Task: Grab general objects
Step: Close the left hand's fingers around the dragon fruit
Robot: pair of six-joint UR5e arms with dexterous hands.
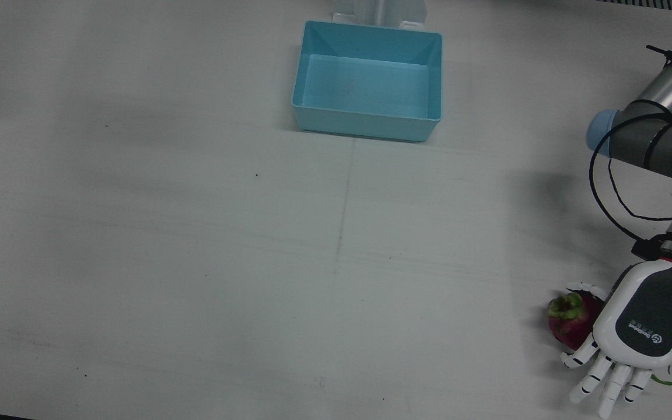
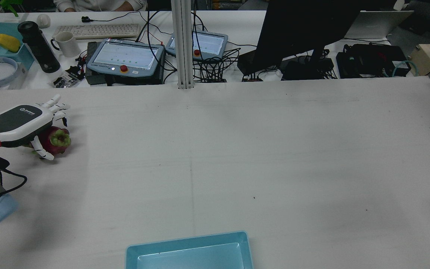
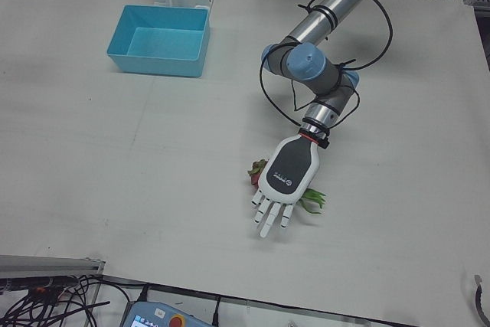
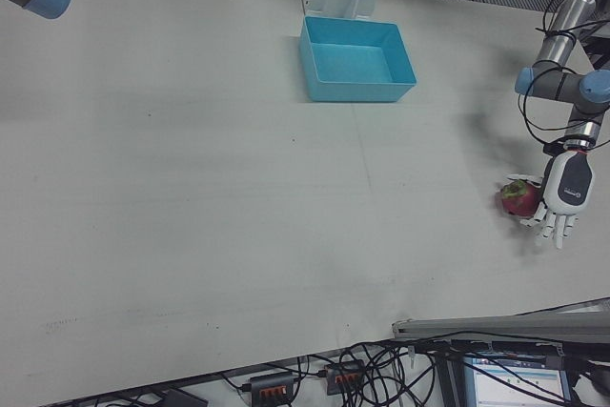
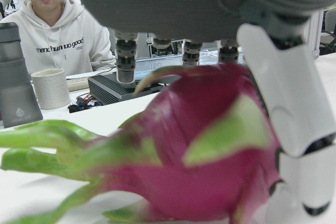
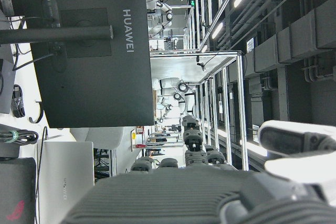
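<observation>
My gripper will carry the pink dragon fruit. The long green scales stick out, tips in the air, so the scales will stay spread as I carry it.
A pink dragon fruit with green scales lies on the white table near the operators' edge, on the robot's left side. My left hand hovers palm-down right over it, open, with fingers stretched flat past the fruit and the thumb curved beside it. The rear view shows the fruit poking out from under the hand. Seen from the left hand view, the fruit fills the picture below the palm, the thumb on its right. My right hand shows only in its own view, open, fingers apart and holding nothing.
A light blue bin stands empty at the table's middle, close to the robot's side. Beyond the table's far edge are a desk with a black monitor, teach pendants, a mug and a seated person.
</observation>
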